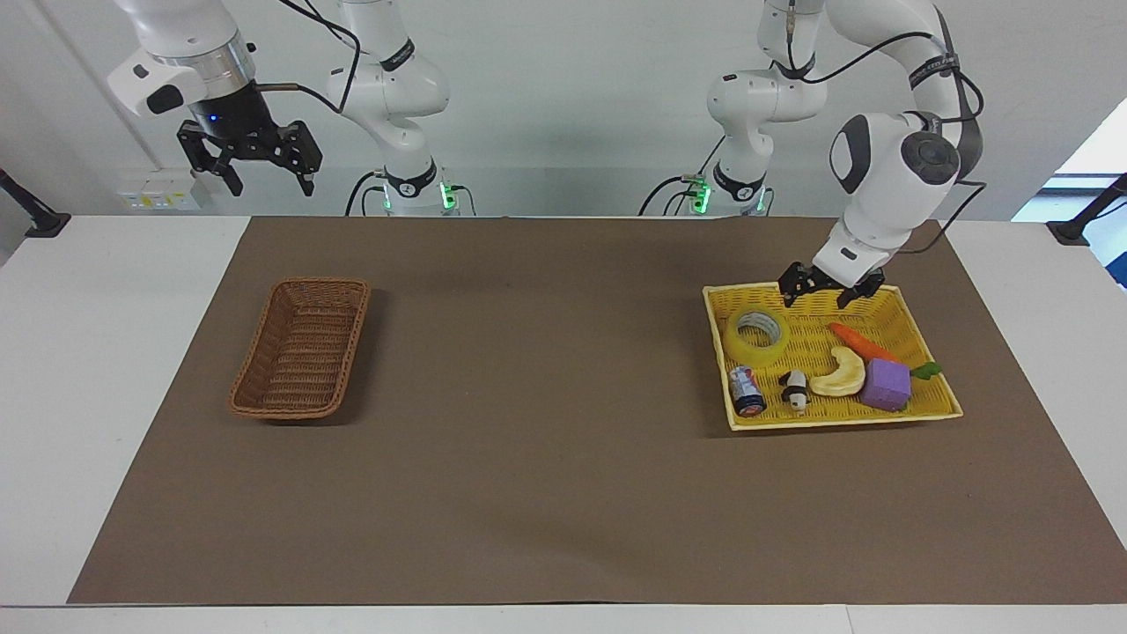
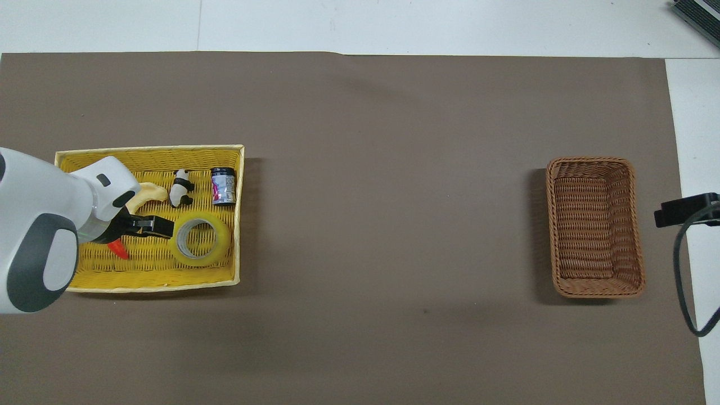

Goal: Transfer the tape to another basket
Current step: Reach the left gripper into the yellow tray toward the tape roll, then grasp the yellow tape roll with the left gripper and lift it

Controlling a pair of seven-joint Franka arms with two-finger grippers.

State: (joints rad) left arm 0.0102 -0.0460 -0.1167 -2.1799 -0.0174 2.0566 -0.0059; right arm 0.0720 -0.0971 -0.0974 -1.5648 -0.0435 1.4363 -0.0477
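Observation:
I expect the yellow tape (image 2: 179,243) to settle flat inside when I lower it, because the dark-brown wicker basket's opening (image 2: 594,228) is a little wider than the tape.
The yellow tape (image 1: 757,337) lies flat in the bright-yellow basket (image 1: 836,421), in its corner nearest the robots and the table's middle; it also shows in the overhead view (image 2: 201,241). My left gripper (image 1: 828,295) is open and empty, low over the middle of that basket, just beside the tape; it shows in the overhead view (image 2: 154,226) too. The dark-brown wicker basket (image 1: 321,283) stands empty toward the right arm's end (image 2: 590,160). My right gripper (image 1: 260,172) is open and waits high up by the table's edge.
The yellow basket (image 2: 152,149) also holds an orange carrot (image 1: 858,342), a pale curved piece (image 1: 841,374), a purple block (image 1: 885,385), a panda figure (image 1: 795,388) and a small can (image 1: 747,390). A brown mat (image 1: 546,458) covers the table.

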